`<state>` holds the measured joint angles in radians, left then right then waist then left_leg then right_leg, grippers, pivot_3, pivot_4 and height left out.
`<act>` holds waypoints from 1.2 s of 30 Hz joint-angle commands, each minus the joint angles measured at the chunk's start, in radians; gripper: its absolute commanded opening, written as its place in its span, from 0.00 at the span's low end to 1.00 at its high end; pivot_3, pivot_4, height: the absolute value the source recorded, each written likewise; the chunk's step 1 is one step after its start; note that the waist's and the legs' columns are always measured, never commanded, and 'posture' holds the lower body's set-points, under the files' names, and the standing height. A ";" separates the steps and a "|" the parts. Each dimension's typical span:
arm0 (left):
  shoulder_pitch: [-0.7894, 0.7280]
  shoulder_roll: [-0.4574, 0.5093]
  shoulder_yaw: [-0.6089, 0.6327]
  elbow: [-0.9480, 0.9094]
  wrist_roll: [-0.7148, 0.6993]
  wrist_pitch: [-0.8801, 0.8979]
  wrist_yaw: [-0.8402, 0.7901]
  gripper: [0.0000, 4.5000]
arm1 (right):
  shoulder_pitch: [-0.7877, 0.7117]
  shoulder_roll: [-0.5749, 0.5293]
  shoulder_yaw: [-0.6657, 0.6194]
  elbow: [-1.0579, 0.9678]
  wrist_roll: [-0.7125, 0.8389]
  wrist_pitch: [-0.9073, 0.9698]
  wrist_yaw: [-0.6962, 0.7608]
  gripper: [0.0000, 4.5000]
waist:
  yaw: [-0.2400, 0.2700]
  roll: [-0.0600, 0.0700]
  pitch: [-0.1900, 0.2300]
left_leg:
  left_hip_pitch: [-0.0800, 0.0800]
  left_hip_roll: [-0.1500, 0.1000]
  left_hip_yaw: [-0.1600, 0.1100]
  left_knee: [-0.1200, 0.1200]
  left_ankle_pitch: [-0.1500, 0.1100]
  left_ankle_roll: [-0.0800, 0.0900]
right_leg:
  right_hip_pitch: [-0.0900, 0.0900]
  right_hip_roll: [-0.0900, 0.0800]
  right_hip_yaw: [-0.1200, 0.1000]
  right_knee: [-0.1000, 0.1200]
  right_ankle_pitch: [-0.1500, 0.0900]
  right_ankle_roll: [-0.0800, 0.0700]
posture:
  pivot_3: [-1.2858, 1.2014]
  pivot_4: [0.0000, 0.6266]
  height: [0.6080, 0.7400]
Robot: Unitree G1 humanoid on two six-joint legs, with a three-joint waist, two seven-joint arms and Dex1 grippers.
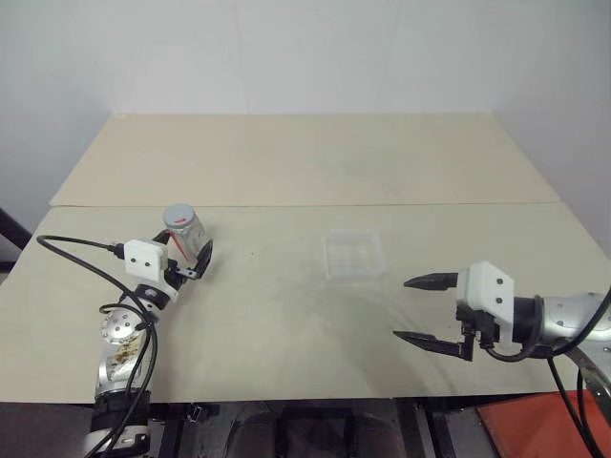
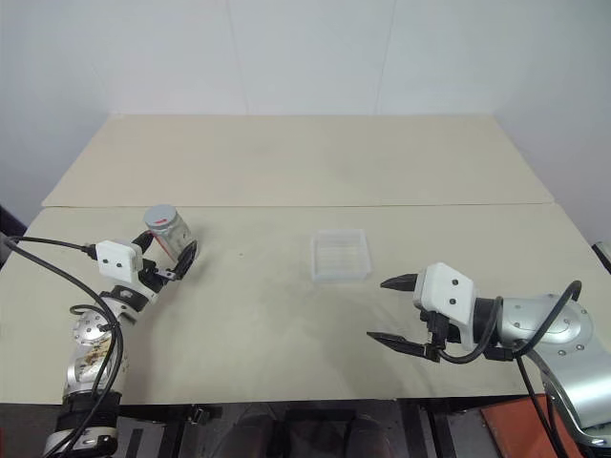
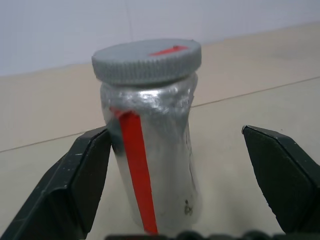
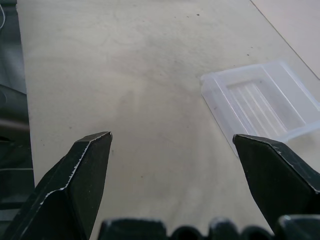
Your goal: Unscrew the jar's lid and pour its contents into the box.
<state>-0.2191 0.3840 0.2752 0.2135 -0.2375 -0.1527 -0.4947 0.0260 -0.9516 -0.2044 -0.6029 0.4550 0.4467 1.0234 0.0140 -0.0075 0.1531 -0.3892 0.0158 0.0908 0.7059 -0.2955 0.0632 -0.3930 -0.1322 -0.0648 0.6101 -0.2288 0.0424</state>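
I can't see what is in the jar (image 1: 185, 235), because its silver side (image 3: 188, 207) isn't see-through. A small brown piece will fall from the jar into the box when I pour.
The silver jar (image 1: 185, 236) stands upright on the table's left side, with a red stripe down its wall (image 3: 137, 170) and its grey lid (image 3: 147, 61) screwed on, a red mark on top. My left gripper (image 1: 184, 256) is open with its two black fingers on either side of the jar; one finger (image 3: 85, 175) is close against the wall, the other stands apart. A small dark speck (image 3: 187, 206) shows low on the jar's silver wall. The transparent box (image 1: 354, 255) lies flat near the table's middle. My right gripper (image 1: 420, 310) hovers open to the right of the box, holding nothing.
Two pale tabletops meet at a seam (image 1: 305, 205) behind the jar and box. A white wall stands behind the far table. The near edge of the table runs beneath both arms. Black cables (image 1: 86, 253) loop from the left arm.
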 commanded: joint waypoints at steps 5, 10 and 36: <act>-0.063 0.047 0.013 0.095 -0.015 -0.051 -0.047 0.99 | 0.015 -0.008 -0.048 -0.034 0.014 0.000 -0.012 1.00 | 0.000 0.000 0.000 | 0.000 0.000 0.000 0.000 0.000 0.000 | 0.000 0.000 0.000 0.000 0.000 0.000 | 0.52 0.24 1.00; -0.196 0.066 -0.005 0.279 -0.011 -0.093 -0.108 0.99 | 0.016 -0.001 -0.029 -0.037 0.006 -0.002 -0.021 1.00 | 0.006 -0.001 0.000 | 0.000 -0.001 0.000 0.000 0.000 0.000 | 0.001 0.000 -0.001 0.000 0.000 0.001 | 0.52 0.24 1.00; -0.071 0.084 -0.092 -0.100 -0.198 0.210 -0.270 0.44 | -0.008 0.016 -0.046 -0.098 0.043 0.070 -0.103 1.00 | -0.002 -0.001 0.001 | 0.000 0.000 0.000 0.000 0.001 -0.001 | 0.002 0.001 -0.001 0.001 0.001 0.002 | 0.52 0.24 1.00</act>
<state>-0.2893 0.4431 0.2065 0.2646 -0.3686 -0.0123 -0.7158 0.0459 -0.9453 -0.2385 -0.6785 0.4605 0.5047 0.9417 0.0116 -0.0089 0.1539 -0.3895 0.0160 0.0905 0.7061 -0.2948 0.0623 -0.3914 -0.1311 -0.0654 0.6105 -0.2280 0.0443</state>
